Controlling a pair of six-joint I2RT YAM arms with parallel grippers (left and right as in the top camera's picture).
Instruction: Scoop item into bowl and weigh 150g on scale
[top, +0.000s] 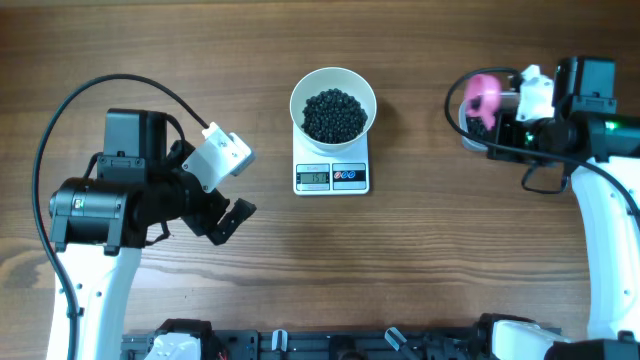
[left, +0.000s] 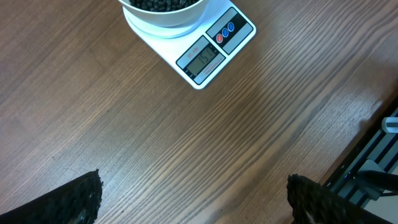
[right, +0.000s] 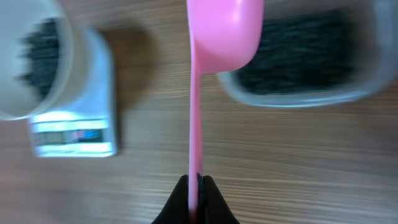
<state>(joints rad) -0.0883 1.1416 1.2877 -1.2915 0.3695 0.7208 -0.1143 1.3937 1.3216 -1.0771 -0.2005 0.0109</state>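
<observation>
I should move the pink scoop to the white bowl with my right gripper and take out a few beans, because the scale's display shows a little more than 150g.
The white bowl stands on the white scale at the table's middle back, and a heap of black beans, the item, fills it. The scale's display is lit. My left gripper hovers open over bare wood, in front and to the left of the scale, with nothing between its fingers. At the far right, my right gripper is shut on the thin handle of a pink scoop. The scoop's head hangs over the left rim of a clear tub of beans. That view is blurred.
The tub lies mostly hidden under the right arm in the overhead view. Black cables loop around both arms. A dark rail with fittings runs along the table's front edge.
</observation>
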